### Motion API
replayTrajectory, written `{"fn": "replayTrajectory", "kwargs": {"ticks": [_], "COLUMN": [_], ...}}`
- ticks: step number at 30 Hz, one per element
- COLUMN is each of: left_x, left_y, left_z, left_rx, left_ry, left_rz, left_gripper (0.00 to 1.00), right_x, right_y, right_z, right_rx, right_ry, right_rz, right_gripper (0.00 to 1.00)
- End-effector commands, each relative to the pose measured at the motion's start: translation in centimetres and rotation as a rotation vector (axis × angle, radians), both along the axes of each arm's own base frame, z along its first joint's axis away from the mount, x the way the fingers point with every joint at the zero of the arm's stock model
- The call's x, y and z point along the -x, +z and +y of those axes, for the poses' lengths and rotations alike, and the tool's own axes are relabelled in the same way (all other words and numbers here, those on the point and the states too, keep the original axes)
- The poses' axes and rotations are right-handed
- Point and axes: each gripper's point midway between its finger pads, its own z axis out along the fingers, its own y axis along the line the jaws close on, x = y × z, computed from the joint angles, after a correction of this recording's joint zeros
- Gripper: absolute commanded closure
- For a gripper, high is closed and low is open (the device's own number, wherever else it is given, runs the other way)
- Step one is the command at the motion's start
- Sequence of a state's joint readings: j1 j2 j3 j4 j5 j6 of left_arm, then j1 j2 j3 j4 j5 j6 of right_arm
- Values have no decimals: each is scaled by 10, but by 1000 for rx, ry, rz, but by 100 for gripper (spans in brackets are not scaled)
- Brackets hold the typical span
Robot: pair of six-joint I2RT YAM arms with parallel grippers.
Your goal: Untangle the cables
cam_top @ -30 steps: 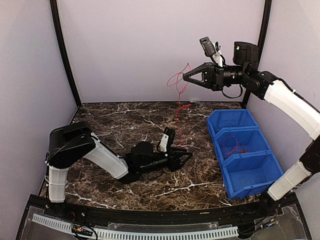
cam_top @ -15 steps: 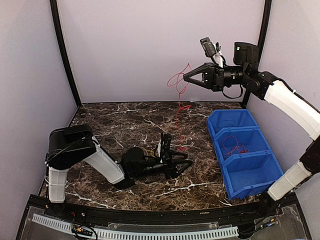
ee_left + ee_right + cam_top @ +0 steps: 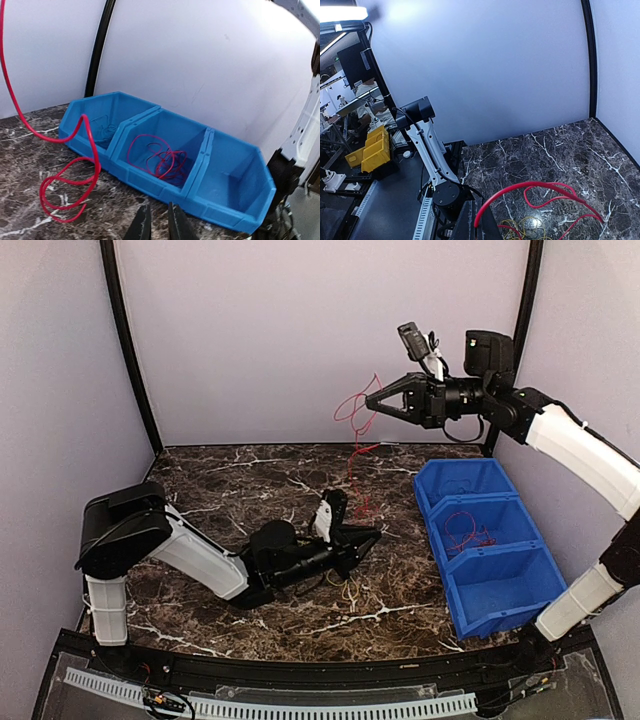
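Note:
My left gripper's fingers are nearly closed, and the red cable's lower loops hang next to them. Next, I open the fingers and grip near the cable's loose end before I stretch the cable.
My right gripper is held high near the back wall, shut on one end of a red cable. That cable hangs in loops, its lower end in the air above the table. In the right wrist view the red cable arcs away from the closed fingers. A thin yellow cable lies coiled on the marble below. My left gripper sits low over the table beside the red cable's lower loops. Its jaws stand nearly together with a narrow gap, and nothing shows between them.
A blue bin with three compartments stands at the right of the table. One compartment holds a red cable, the far one a blue cable, and the near one holds nothing. The yellow cable lies under the left arm.
The left gripper's jaws have narrowed from partly open, and it has shifted up and toward the hanging red cable. The right gripper has dipped slightly with the red cable.

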State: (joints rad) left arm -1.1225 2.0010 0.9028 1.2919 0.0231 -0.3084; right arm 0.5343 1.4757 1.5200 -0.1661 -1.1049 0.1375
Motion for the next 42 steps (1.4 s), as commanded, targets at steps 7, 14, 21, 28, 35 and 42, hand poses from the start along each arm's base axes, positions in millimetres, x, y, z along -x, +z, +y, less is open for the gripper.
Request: {"fn": "replayTrajectory", "kwargs": {"ticks": [7, 14, 21, 28, 35, 42], "left_x": [7, -3, -6, -29, -39, -31], "left_y": [2, -27, -28, -19, -1, 4], "left_z": [20, 23, 14, 21, 17, 9], "left_rx": [-159, -191, -109, 29, 129, 158], "left_ry": [43, 91, 53, 50, 3, -77], "left_rz": [-90, 115, 233, 338, 320, 278], "left_gripper": [75, 51, 45, 45, 51, 83], "right_x": [10, 11, 12, 13, 14, 14], "right_y": [26, 28, 26, 25, 25, 23], "right_z": [-8, -9, -10, -9, -10, -10], "right_rx": [-44, -45, -43, -43, -47, -46], "right_ry": [11, 10, 10, 10, 17, 12], "right_rz": [-73, -78, -76, -74, -70, -73], "right_gripper": [100, 100, 100, 100, 100, 100]}}
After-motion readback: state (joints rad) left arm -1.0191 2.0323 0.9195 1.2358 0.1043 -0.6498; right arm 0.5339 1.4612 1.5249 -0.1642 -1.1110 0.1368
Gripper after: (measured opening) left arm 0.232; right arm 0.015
